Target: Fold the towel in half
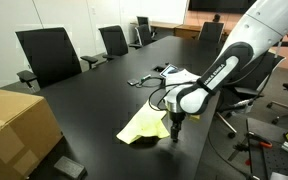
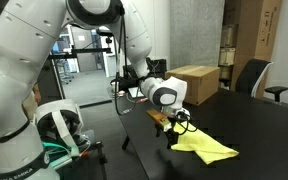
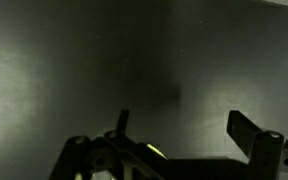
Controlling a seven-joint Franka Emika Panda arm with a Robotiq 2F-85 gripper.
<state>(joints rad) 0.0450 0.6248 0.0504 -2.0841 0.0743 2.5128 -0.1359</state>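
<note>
The yellow towel lies just beyond my gripper's open fingers, which are on either side of dark table [image 1: 174,142]. Next, I go outward over the towel's nearest corner [image 2: 185,143] and grab it there before I fold.
A yellow towel [image 1: 142,127] lies rumpled on the black table [image 1: 89,100], partly doubled over itself; it shows in both exterior views [image 2: 208,148]. My gripper [image 1: 175,129] points down at the table right beside one end of the towel, also seen from the other side [image 2: 171,129]. In the wrist view the two fingers [image 3: 184,125] stand wide apart over bare dark table. Only a thin yellow sliver of towel [image 3: 156,152] shows at the gripper's base. Nothing is between the fingers.
A cardboard box [image 1: 14,125] stands on the table's near corner, seen also in an exterior view [image 2: 194,80]. Black office chairs [image 1: 49,55] line the far side. Cables and small devices [image 1: 149,80] lie mid-table. The table edge is near the gripper [image 2: 149,135].
</note>
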